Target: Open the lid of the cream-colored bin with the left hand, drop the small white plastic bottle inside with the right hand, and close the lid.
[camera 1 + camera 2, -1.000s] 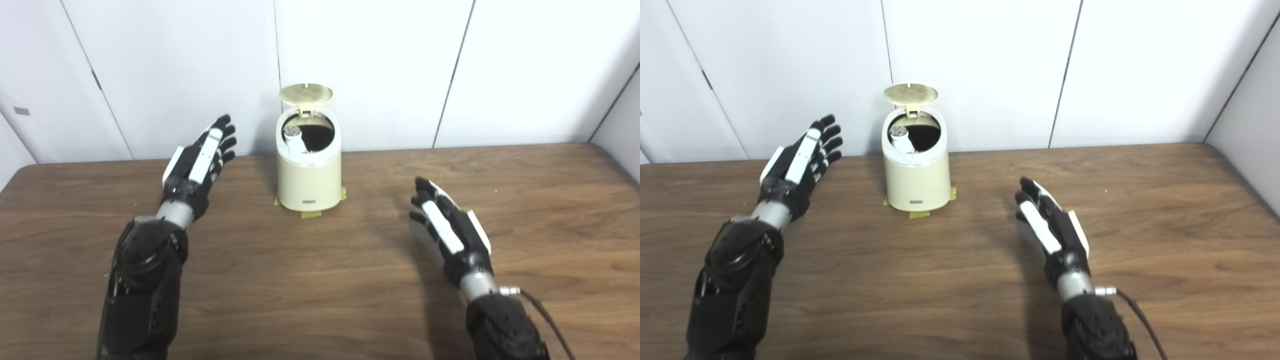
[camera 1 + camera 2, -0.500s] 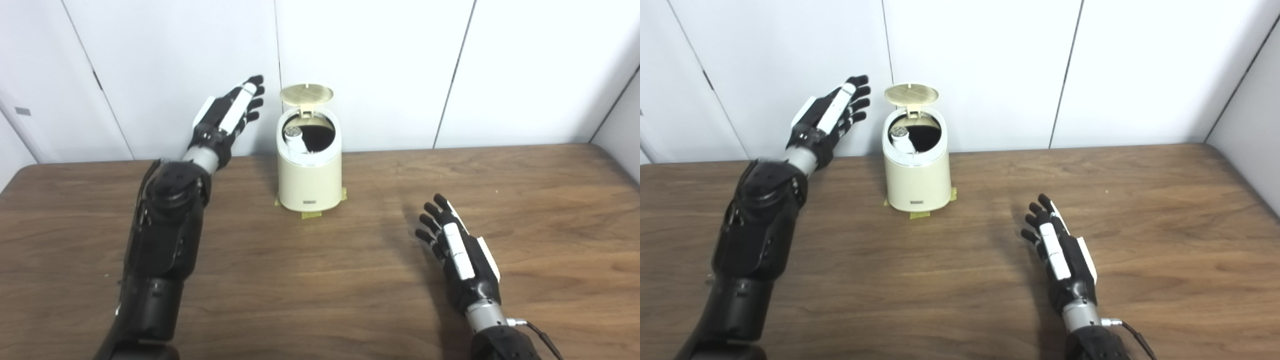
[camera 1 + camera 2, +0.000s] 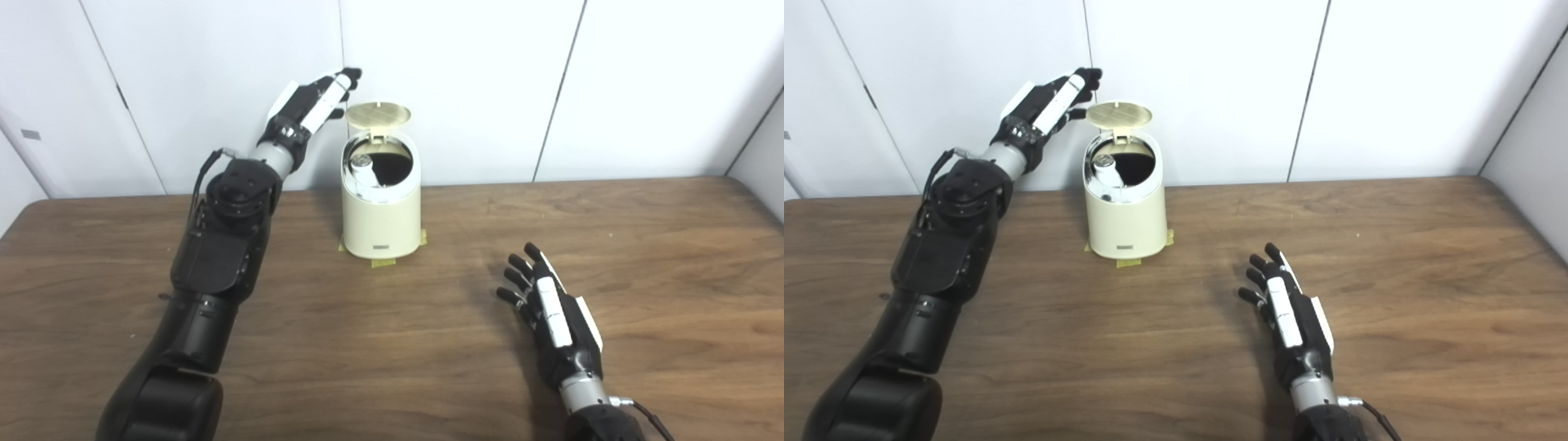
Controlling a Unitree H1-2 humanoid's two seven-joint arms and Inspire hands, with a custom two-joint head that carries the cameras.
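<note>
I expect the lid to swing forward and close flat over the bottle when I push, because a small hinge connects the lid to the bin's back rim.
The cream-colored bin stands at the back middle of the table, on yellow tape marks. Its round lid is tipped up and open. The small white plastic bottle leans inside the bin's mouth at the left, its cap showing. My left hand is open, raised beside and just behind the lid's left edge, fingers pointing right. My right hand is open and empty, low over the table at the front right.
The wooden table reaches to a white panelled wall right behind the bin. The table's right corner meets a side wall.
My left hand has risen and reached right, from beside the bin to the lid's left edge. My right hand has drawn back toward the front. The lid stays open.
</note>
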